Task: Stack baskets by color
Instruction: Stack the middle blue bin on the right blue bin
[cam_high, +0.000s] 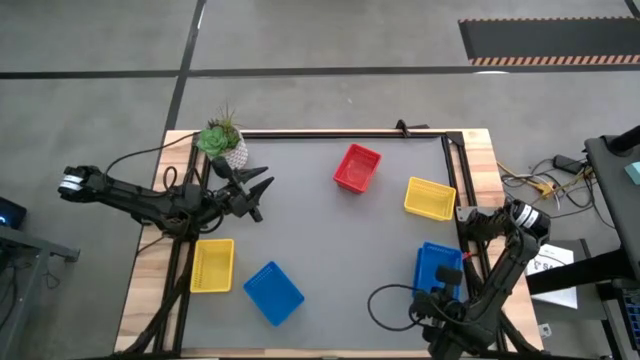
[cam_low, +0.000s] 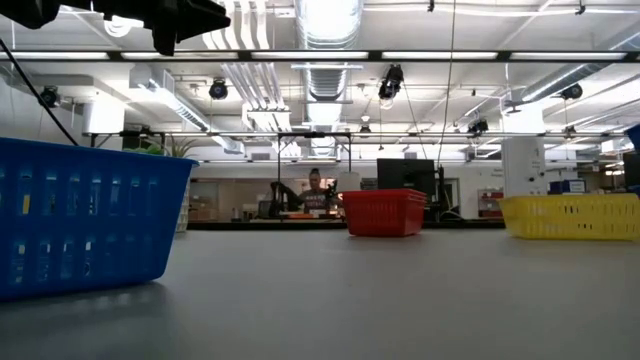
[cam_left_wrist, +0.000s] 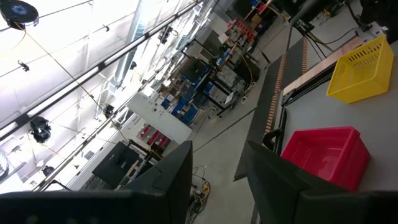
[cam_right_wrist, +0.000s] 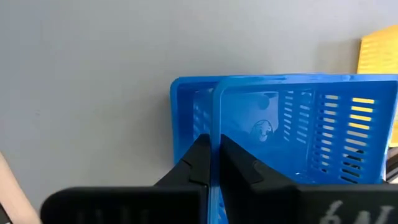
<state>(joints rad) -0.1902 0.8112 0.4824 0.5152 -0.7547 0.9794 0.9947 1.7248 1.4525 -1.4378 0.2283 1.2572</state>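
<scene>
The upper blue basket is out of line over the lower blue basket's rim (cam_right_wrist: 176, 112), so my right gripper should open, close, and push the upper blue basket's side (cam_right_wrist: 216, 118) down.
My right gripper (cam_high: 441, 288) is at the table's near right, shut on a blue basket (cam_right_wrist: 298, 130). That basket sits over a second blue basket (cam_right_wrist: 186, 112), whose rim shows just beside it. My left gripper (cam_high: 256, 190) hovers open and empty at the far left, near the plant, raised off the table. A red basket (cam_high: 357, 167) and a yellow basket (cam_high: 430, 197) rest on their bases at the far right. Another yellow basket (cam_high: 212, 265) and a third blue basket (cam_high: 273, 292) stand at the near left. My right gripper pinches one wall of the blue basket at its rim (cam_right_wrist: 215, 124), one finger inside and one outside. The fingers come from above, pointing steeply down. The basket stays upright, its opening up, over the second blue basket; whether it rests in it I cannot tell.
A white potted plant (cam_high: 225, 142) stands at the far left corner beside my left gripper. A black frame (cam_high: 450, 170) runs along the far and right edges of the grey mat. The mat's middle (cam_high: 330, 250) is bare. A person shows far off in the room (cam_low: 316, 190).
</scene>
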